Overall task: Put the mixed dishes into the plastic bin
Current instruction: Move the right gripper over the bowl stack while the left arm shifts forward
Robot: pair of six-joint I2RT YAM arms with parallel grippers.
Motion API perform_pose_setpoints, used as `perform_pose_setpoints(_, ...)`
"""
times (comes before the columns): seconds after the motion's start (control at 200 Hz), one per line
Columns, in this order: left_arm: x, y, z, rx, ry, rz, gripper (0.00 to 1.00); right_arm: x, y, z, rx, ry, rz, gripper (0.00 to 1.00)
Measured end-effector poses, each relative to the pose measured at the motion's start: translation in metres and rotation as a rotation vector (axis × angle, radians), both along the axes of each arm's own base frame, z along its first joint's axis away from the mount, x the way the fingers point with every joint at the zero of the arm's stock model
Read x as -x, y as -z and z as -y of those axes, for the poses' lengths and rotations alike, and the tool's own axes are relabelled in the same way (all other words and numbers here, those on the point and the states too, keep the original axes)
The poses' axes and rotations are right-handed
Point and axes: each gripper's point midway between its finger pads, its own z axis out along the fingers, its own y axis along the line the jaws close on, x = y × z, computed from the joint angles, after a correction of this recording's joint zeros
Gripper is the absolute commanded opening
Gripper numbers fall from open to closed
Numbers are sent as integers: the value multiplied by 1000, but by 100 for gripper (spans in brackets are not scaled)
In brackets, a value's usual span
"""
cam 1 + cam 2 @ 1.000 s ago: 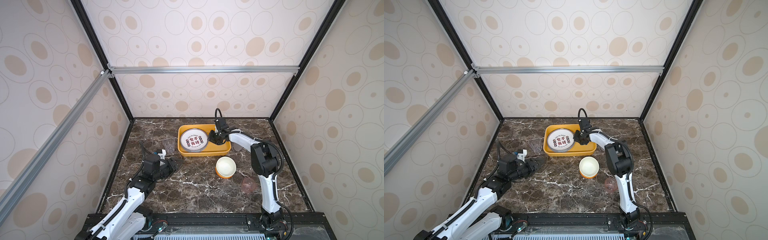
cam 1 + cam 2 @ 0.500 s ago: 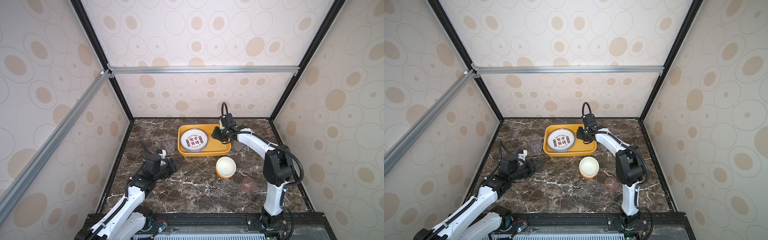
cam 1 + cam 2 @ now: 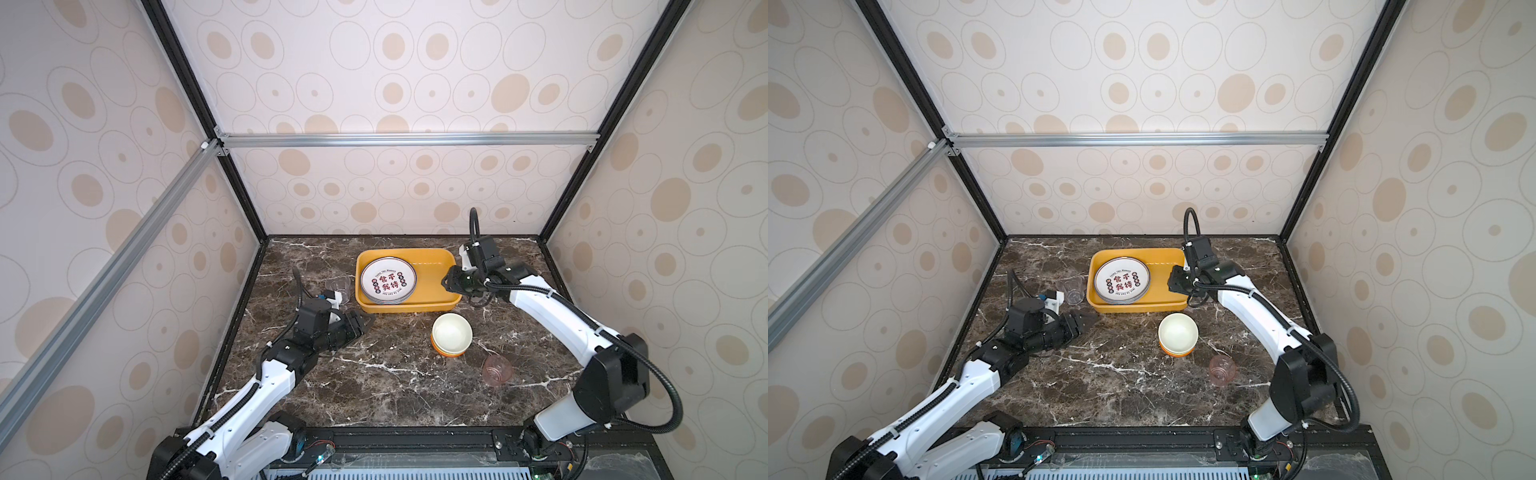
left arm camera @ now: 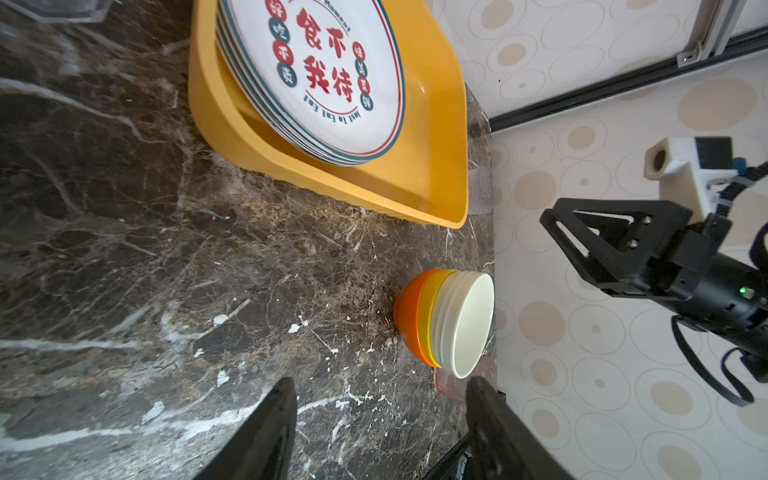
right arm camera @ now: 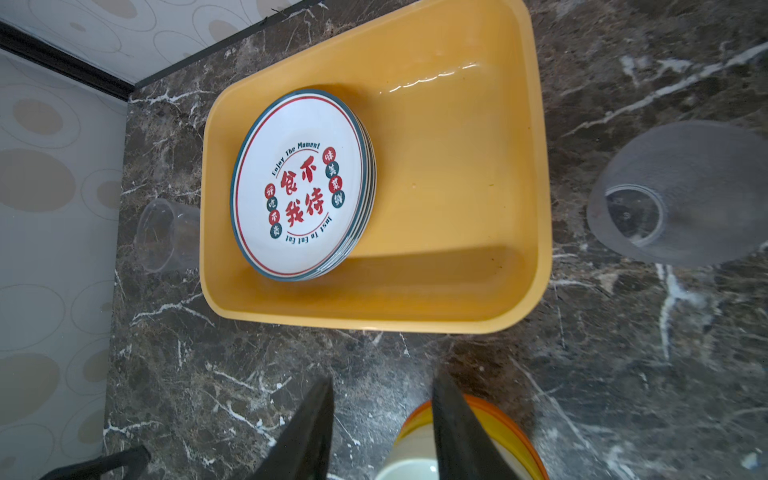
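Note:
The stacked bowls (image 3: 451, 334) are standing upright, and their rim is clear of the pink cup. My right gripper carries on going toward that rim (image 3: 470, 332) until its fingers are on both sides of it.
The yellow plastic bin (image 3: 432, 284) (image 3: 1163, 278) sits at the back of the marble table. A stack of white plates (image 3: 387, 280) (image 5: 299, 187) with red Chinese characters fills its left half. Orange, yellow and white bowls (image 3: 451, 334) (image 4: 449, 324) are stacked in front of the bin on the table. A pink cup (image 3: 496, 370) stands nearer the front right. To the left of the bin is a clear cup (image 3: 337, 286) (image 5: 166, 235). A grey cup (image 5: 681, 191) stands to the bin's right. My right gripper (image 3: 446, 282) (image 5: 384, 386) hovers open and empty at the bin's right end. My left gripper (image 3: 365, 322) (image 4: 382, 384) is open and empty, low over the table left of the bowls.
Patterned walls close in the table on three sides, with black frame posts (image 3: 577, 174) at the back corners. The bin's right half (image 5: 449, 166) holds nothing. Bare marble (image 3: 386, 386) stretches across the front of the table.
My right gripper has drawn back from over the bin's middle toward its right end, and its jaws have widened. The left jaws have also opened wider; that arm has barely moved.

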Motion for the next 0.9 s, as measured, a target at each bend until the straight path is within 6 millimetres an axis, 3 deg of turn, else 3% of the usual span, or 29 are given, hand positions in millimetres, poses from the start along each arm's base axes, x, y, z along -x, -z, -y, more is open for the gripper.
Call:
perform_pose_setpoints(0.165,-3,-7,25,-30,63,14,65,27,-2,21,27,13,-18,41)
perform_pose_setpoints(0.43,-5,-10,63,-96,152,36,64,60,20,54,94,63,-108,41)
perform_pose_setpoints(0.9,-6,-6,105,-225,242,82,64,88,62,67,147,82,-248,37)
